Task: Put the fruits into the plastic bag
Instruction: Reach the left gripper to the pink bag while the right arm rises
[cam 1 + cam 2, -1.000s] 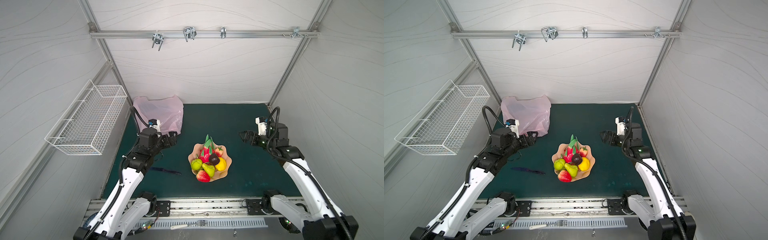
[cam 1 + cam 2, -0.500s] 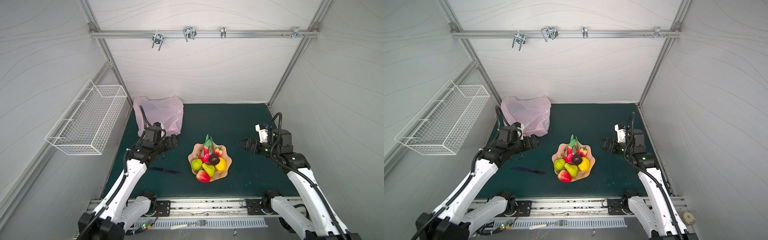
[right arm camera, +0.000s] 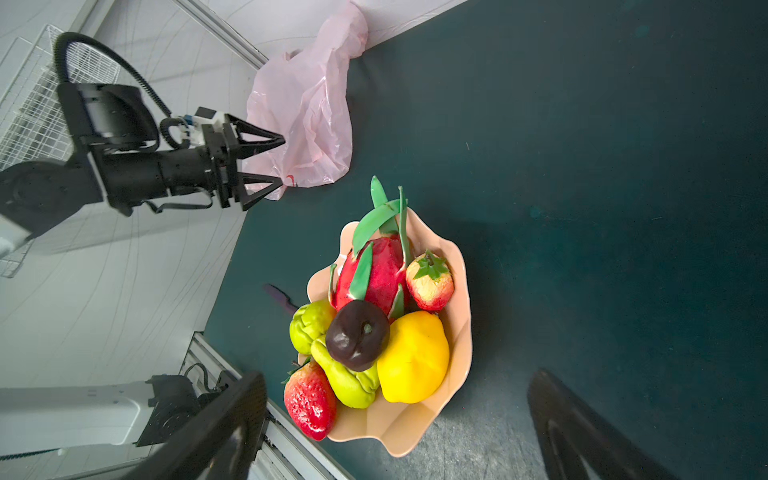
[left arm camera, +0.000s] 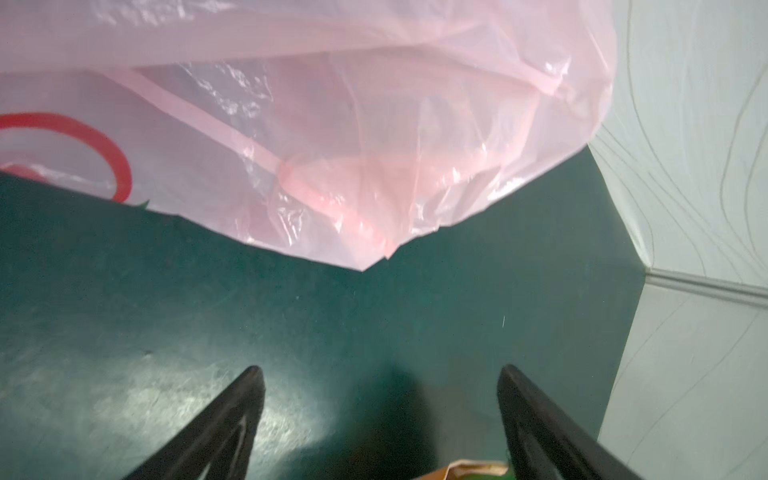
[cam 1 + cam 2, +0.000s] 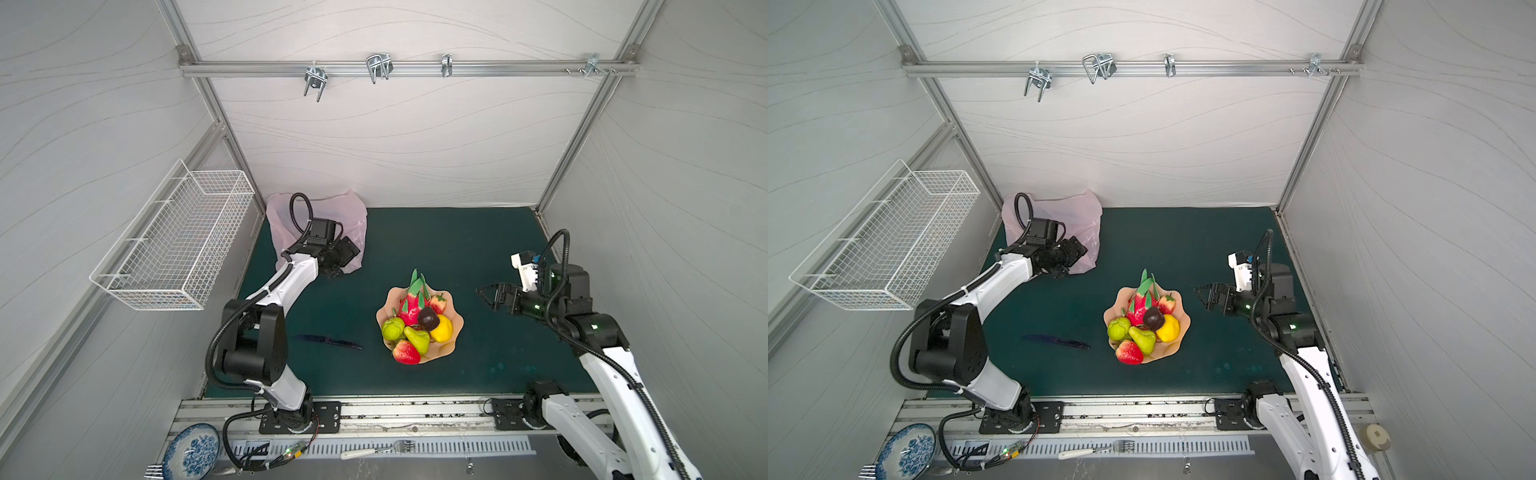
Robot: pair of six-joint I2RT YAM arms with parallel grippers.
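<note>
My left gripper should pull the plastic bag [image 5: 344, 214] closer before my right gripper takes its far edge [image 5: 353, 197], because the bag lies in the back corner, far from the bowl.
The fruits are piled in a peach scalloped bowl [image 5: 459, 322] mid-mat: dragon fruit [image 5: 409, 305], two strawberries [image 5: 437, 303] [image 5: 405, 352], pear [image 5: 419, 337], knobbly green fruit [image 5: 392, 328], lemon [image 5: 441, 328] and dark fruit [image 5: 428, 320]. The pale-pink plastic bag [image 5: 286, 216] lies crumpled in the back left corner. My left gripper [image 3: 282, 161] is open just short of the bag's near corner [image 4: 374, 232], with nothing between its fingers [image 4: 245, 399]. My right gripper [image 5: 484, 297] hangs open to the right of the bowl, facing the fruits [image 3: 382, 286].
A dark knife [image 5: 328, 341] lies on the green mat left of the bowl. A white wire basket [image 5: 174, 237] hangs on the left wall. A blue patterned plate [image 5: 191, 451] and a fork [image 5: 374, 451] lie on the front rail, off the mat.
The left arm has stretched out and brought its gripper down to the bag's near edge. The right gripper has come forward, level with the bowl.
</note>
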